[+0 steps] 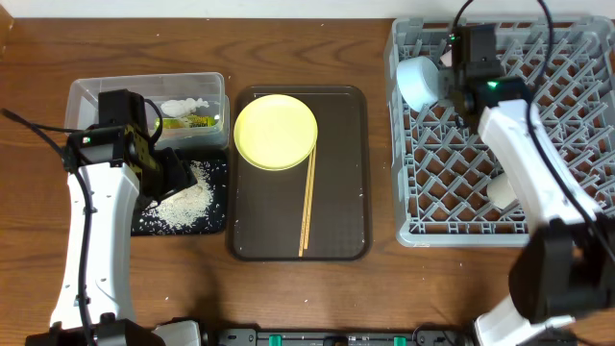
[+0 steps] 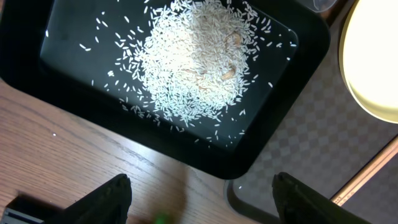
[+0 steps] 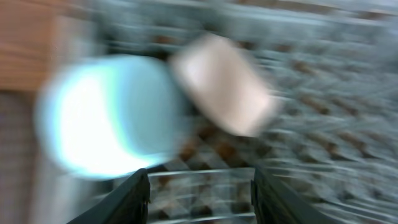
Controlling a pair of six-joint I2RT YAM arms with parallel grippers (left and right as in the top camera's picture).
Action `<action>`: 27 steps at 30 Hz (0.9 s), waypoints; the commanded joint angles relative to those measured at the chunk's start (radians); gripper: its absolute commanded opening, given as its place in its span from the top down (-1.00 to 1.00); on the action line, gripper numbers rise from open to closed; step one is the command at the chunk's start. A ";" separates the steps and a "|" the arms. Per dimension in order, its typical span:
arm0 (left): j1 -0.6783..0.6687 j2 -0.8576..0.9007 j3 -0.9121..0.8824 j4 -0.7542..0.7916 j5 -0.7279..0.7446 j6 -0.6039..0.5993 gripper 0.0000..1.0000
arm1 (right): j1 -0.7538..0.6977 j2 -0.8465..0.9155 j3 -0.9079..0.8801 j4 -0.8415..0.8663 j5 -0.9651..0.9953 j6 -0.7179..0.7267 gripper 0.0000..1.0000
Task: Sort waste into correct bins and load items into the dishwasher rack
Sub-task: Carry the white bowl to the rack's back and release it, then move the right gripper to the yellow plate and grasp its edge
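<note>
The yellow plate is empty, and its rim facing the grey rack is free. My right gripper should keep going there until its fingers are on both sides of the plate's rim.
Whitish rice grains lie heaped in the black tray, which also shows in the left wrist view. My left gripper is open and empty above the tray's near edge; in the overhead view it hangs over the tray. The clear tub holds the white tissue and the green-and-yellow wrapper. The yellow plate and chopsticks lie on the brown serving tray. The light blue bowl lies in the grey rack. My right gripper is open, just right of the bowl and over a pale cup.
A white dish sits in the rack, partly hidden by my right arm. The right wrist view is motion-blurred. The plate and a chopstick show at the right of the left wrist view.
</note>
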 commanded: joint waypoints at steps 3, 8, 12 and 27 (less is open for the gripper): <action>0.000 -0.007 -0.004 -0.002 -0.019 -0.002 -0.55 | 0.121 -0.029 0.000 -0.014 -0.480 0.117 -0.02; 0.000 -0.007 -0.004 -0.002 -0.019 -0.002 -0.55 | 0.266 0.035 0.000 0.010 -0.438 0.159 -0.07; 0.000 -0.007 -0.004 -0.002 -0.019 -0.002 -0.56 | 0.351 0.120 0.000 0.055 -0.342 0.311 0.00; 0.000 -0.007 -0.004 -0.002 -0.019 -0.002 -0.56 | 0.482 0.447 0.000 0.344 -0.129 0.496 0.23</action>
